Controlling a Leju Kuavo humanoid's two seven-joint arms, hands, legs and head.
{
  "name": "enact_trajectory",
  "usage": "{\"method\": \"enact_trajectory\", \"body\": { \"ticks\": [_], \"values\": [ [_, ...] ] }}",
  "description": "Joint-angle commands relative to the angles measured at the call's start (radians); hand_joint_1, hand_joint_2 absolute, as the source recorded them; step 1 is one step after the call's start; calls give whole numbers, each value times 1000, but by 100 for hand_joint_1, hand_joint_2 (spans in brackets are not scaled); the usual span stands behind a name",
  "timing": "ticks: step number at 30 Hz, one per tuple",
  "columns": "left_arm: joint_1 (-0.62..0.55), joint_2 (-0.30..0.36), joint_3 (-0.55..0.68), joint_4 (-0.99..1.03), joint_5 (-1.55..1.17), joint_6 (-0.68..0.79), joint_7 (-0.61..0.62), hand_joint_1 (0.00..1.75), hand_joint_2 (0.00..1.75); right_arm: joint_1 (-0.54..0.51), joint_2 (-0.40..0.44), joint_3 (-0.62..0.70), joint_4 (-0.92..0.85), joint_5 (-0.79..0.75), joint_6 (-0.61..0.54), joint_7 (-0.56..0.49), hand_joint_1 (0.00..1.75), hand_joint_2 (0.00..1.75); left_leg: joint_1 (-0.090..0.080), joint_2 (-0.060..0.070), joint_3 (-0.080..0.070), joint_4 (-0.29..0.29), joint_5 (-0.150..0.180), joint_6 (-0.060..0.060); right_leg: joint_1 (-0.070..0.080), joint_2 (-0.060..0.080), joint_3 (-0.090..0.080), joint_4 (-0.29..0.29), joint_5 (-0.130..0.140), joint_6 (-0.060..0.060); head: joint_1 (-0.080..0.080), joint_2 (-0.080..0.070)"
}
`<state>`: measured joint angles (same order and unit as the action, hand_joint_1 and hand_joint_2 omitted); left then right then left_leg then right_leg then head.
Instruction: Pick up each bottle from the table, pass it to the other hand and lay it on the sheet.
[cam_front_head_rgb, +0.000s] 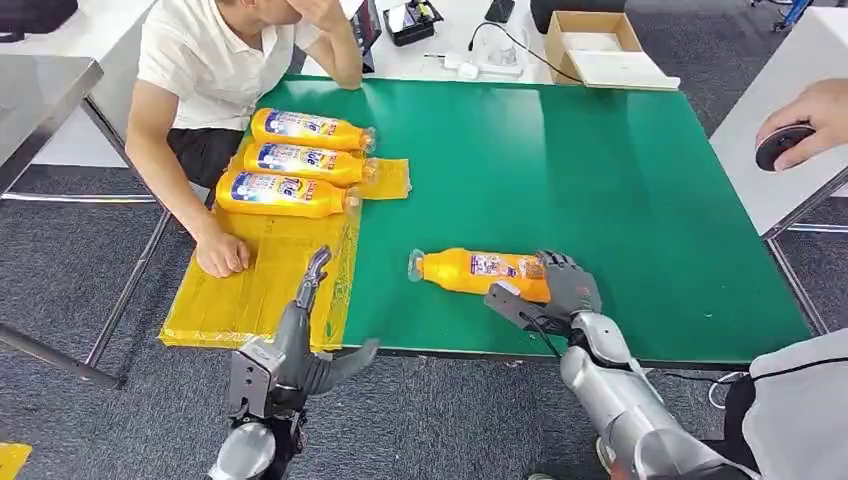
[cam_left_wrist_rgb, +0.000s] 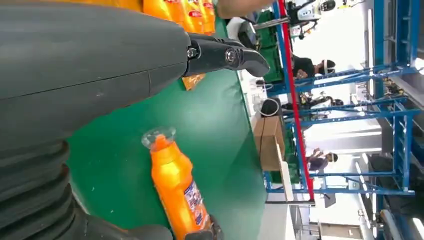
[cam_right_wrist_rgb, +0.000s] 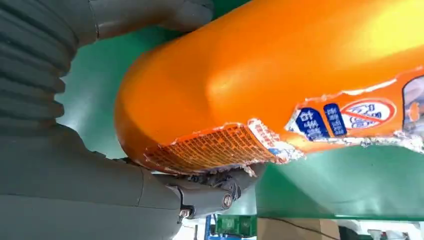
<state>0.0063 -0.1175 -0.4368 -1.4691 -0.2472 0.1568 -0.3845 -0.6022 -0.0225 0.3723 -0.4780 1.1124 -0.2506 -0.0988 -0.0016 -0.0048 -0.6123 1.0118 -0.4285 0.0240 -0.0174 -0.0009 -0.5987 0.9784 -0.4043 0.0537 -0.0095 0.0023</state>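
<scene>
My gripper will bring out the big Tide logo hidden on the bottle's bottom side when it turns the bottle over, because the orange bottle's small-print label (cam_front_head_rgb: 492, 265) faces up.
An orange bottle (cam_front_head_rgb: 475, 270) (cam_left_wrist_rgb: 177, 190) (cam_right_wrist_rgb: 260, 65) lies on its side on the green table (cam_front_head_rgb: 600, 170), cap pointing toward the yellow sheet (cam_front_head_rgb: 250, 290). My right hand (cam_front_head_rgb: 560, 290) (cam_right_wrist_rgb: 75, 165) grips the bottle's base, thumb on the near side and fingers wrapped around the far side. My left hand (cam_front_head_rgb: 300, 350) (cam_left_wrist_rgb: 100, 65) hovers at the table's near edge beside the sheet's corner, fingers spread, holding nothing. Three more orange bottles (cam_front_head_rgb: 300, 160) lie side by side at the far end of the sheet.
A person sits at the table's left side, one hand (cam_front_head_rgb: 222, 255) resting on the sheet. Another person's hand (cam_front_head_rgb: 805, 125) holds a dark round object over a white table at the right. A cardboard box (cam_front_head_rgb: 595, 45) stands beyond the far edge.
</scene>
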Motion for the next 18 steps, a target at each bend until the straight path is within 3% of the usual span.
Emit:
{"method": "enact_trajectory", "body": {
  "ticks": [1, 10, 13, 18],
  "values": [
    [-64, 20, -37, 91, 8, -7, -1, 0, 175, -16, 12, -15, 137, -16, 55, -5, 175, 175, 1, -2, 5, -2, 0, -1, 1, -2, 5, -2, -1, -2, 0, 0],
    [-73, 19, -47, 98, 12, -10, -1, 0, 175, 9, 29, -14, 145, -25, 70, -16, 175, 175, 1, -2, 10, -2, -1, -2, 1, -2, 10, -3, -1, -3, 0, 0],
    [-48, 9, -29, 82, 68, -4, 1, 0, 175, 63, 58, -184, 83, -271, 110, -257, 175, 175, 2, -2, 13, -3, -1, -3, 2, -3, 13, -3, -1, -4, 0, 0],
    [-35, 6, -22, 74, 97, -16, 10, 0, 175, 79, 65, -191, 69, -289, 101, -274, 175, 175, 1, 1, 11, -1, -1, -1, 2, 0, 10, -2, 0, -2, 0, 0]
  ]
}}
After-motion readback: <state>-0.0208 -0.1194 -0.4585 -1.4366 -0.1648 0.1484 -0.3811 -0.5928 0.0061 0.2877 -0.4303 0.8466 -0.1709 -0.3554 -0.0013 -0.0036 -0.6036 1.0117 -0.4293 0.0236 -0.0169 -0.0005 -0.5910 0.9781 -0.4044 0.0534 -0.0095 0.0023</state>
